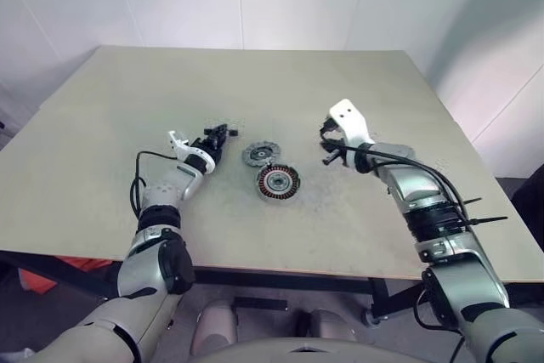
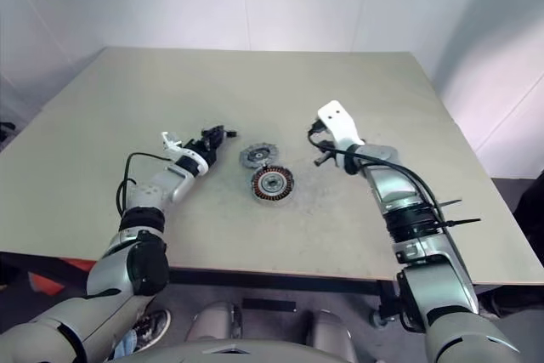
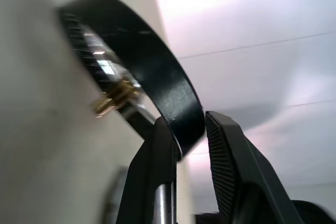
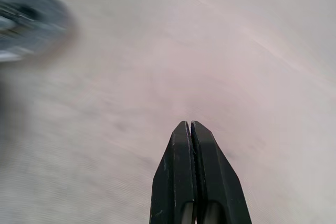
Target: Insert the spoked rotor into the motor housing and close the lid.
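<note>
My left gripper needs to lay the spoked rotor flat behind the lid, because it is holding the rotor on edge by its dark rim (image 3: 152,59). I should then take hold of the rotor again before I insert it.
My left gripper (image 3: 190,124) is shut on the dark rim of the spoked rotor (image 3: 157,82), which is held on edge, its silvery spokes and brass hub facing the table. Seen from the head, this gripper (image 1: 223,133) hovers just left of the lid (image 1: 261,155), a grey notched disc lying flat. The motor housing (image 1: 278,182), with its copper windings, rests right in front of the lid. My right gripper (image 4: 190,125) is shut and empty, over bare table to the right of the housing (image 1: 330,157).
The parts lie near the middle of a beige table (image 1: 127,108) with wide bare surface on all sides. White walls stand behind it. The table's front edge runs beneath my arms.
</note>
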Controlling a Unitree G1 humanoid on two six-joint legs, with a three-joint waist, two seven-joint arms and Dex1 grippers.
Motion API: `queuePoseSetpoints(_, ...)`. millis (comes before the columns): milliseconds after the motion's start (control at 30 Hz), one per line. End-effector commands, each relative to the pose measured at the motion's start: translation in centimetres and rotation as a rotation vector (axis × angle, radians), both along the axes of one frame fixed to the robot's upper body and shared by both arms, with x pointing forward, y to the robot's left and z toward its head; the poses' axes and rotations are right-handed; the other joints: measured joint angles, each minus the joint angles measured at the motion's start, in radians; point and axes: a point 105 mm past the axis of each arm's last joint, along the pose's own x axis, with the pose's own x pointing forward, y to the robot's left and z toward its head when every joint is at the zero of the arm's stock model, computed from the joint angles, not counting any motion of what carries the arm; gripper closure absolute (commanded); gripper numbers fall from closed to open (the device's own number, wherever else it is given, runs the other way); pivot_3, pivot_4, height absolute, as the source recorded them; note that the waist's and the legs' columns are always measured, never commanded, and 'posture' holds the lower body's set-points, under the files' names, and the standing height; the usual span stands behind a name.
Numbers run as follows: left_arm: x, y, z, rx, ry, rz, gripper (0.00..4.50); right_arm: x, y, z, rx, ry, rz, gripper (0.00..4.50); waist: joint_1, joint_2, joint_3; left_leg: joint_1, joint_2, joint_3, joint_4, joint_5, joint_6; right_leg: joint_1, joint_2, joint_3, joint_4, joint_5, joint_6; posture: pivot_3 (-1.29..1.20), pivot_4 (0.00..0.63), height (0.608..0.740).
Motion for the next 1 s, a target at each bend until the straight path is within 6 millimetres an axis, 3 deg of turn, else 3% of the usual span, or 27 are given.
queuePoseSetpoints(33, -0.5, -1.5, 3.6, -0.086, -0.123, -0.105, 3.6, 1.1, -3.0, 1.6, -0.069, -0.083, -0.106, 4.5, 0.0, 0.0, 0.0, 0.0, 0.0, 0.0, 0.0, 0.0, 0.0, 0.0, 0.0, 0.0, 0.0, 0.0, 0.0, 0.0, 0.0, 0.74)
queuePoseSetpoints(133, -0.9, -3.0, 4.0, -0.047, -0.126, -0.176, 3.6, 1.3, -4.5, 1.5, -0.08, -0.089, -0.155, 4.5, -0.001, 0.0, 0.0, 0.0, 0.0, 0.0, 0.0, 0.0, 0.0, -0.001, 0.0, 0.0, 0.0, 0.0, 0.0, 0.0, 0.0, 0.74)
queuePoseSetpoints(233, -0.9, -3.3, 3.9, -0.015, -0.12, -0.19, 3.6, 1.4, -5.3, 1.9, -0.076, -0.103, -0.184, 4.5, -0.003, 0.0, 0.0, 0.0, 0.0, 0.0, 0.001, 0.0, 0.0, -0.001, 0.0, 0.0, 0.0, 0.0, 0.0, 0.0, 0.0, 0.74)
queuePoseSetpoints(633, -1.4, -3.9, 3.8, 0.008, -0.132, -0.212, 3.6, 1.4, -4.4, 1.7, -0.051, -0.098, -0.166, 4.5, -0.008, 0.0, 0.0, 0.0, 0.0, 0.0, 0.001, 0.0, 0.001, -0.001, 0.0, 0.0, 0.0, 0.0, 0.0, 0.0, 0.0, 0.74)
queuePoseSetpoints(667, -1.4, -3.9, 3.8, 0.009, -0.133, -0.213, 3.6, 1.4, -4.1, 1.8, -0.023, -0.093, -0.162, 4.5, -0.008, 0.0, 0.0, 0.0, 0.0, 0.0, 0.001, 0.0, 0.001, -0.001, 0.0, 0.0, 0.0, 0.0, 0.0, 0.0, 0.0, 0.74)
queuePoseSetpoints(800, -1.7, -3.8, 4.1, 0.022, -0.153, -0.219, 3.6, -0.6, 2.1, 5.0, 0.295, -0.126, 0.144, 4.5, -0.01, 0.001, 0.001, -0.001, 0.0, 0.001, 0.001, -0.003, 0.005, -0.001, 0.0, 0.0, 0.001, 0.0, 0.0, 0.0, 0.0, 0.74)
queuePoseSetpoints(1000, -1.6, -4.0, 4.3, 0.034, -0.168, -0.211, 3.6, -1.1, 2.6, 4.5, 0.296, -0.108, 0.154, 4.5, 0.0, 0.0, 0.001, 0.0, 0.001, 0.001, 0.002, -0.002, 0.009, 0.001, 0.0, 0.0, 0.0, 0.0, 0.0, 0.0, 0.0, 0.74)
